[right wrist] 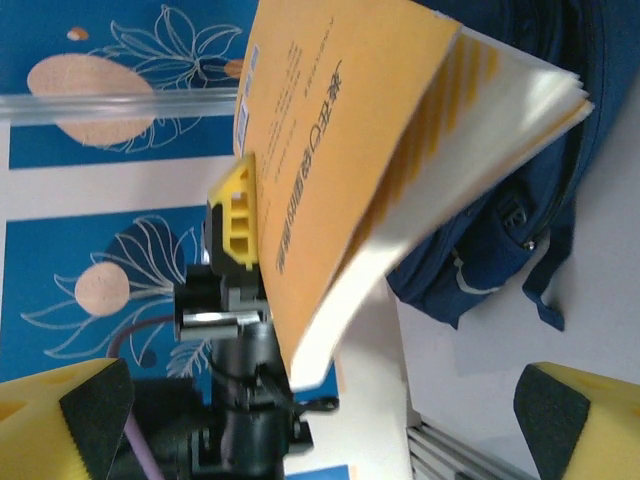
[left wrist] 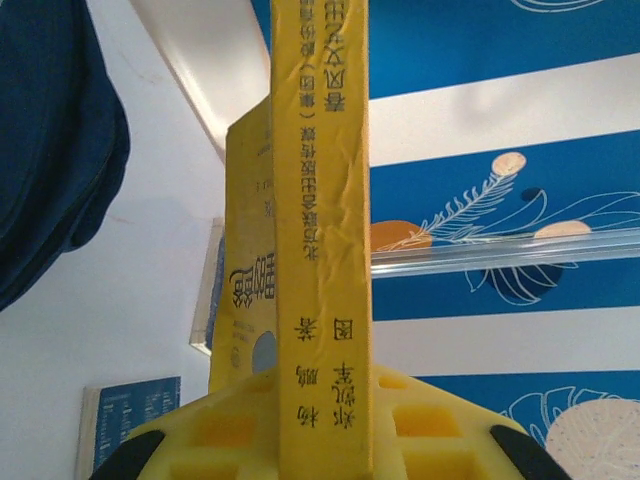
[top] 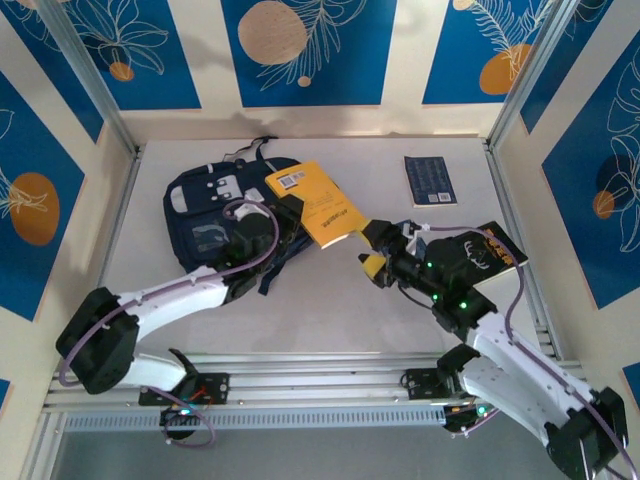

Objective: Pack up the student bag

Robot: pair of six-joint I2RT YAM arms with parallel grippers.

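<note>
Thick pages lie close together between straight covers, so the yellow book will stay shut and straight when I carry it with my right gripper.
The student bag, navy with pale grey patches, lies at the back left of the table; its blue fabric also shows in the left wrist view and the right wrist view. A yellow book hangs tilted at the bag's right edge. My left gripper is shut on its spine, and its yellow fingers flank the spine. My right gripper stands wide open just right of the book, apart from it. The book is above and between its spread fingertips.
A small blue book lies flat at the back right, and it is mostly hidden behind the yellow book in the left wrist view, where another blue book is low on the left. A black and yellow book lies under my right arm. Blue patterned walls and metal rails enclose the table.
</note>
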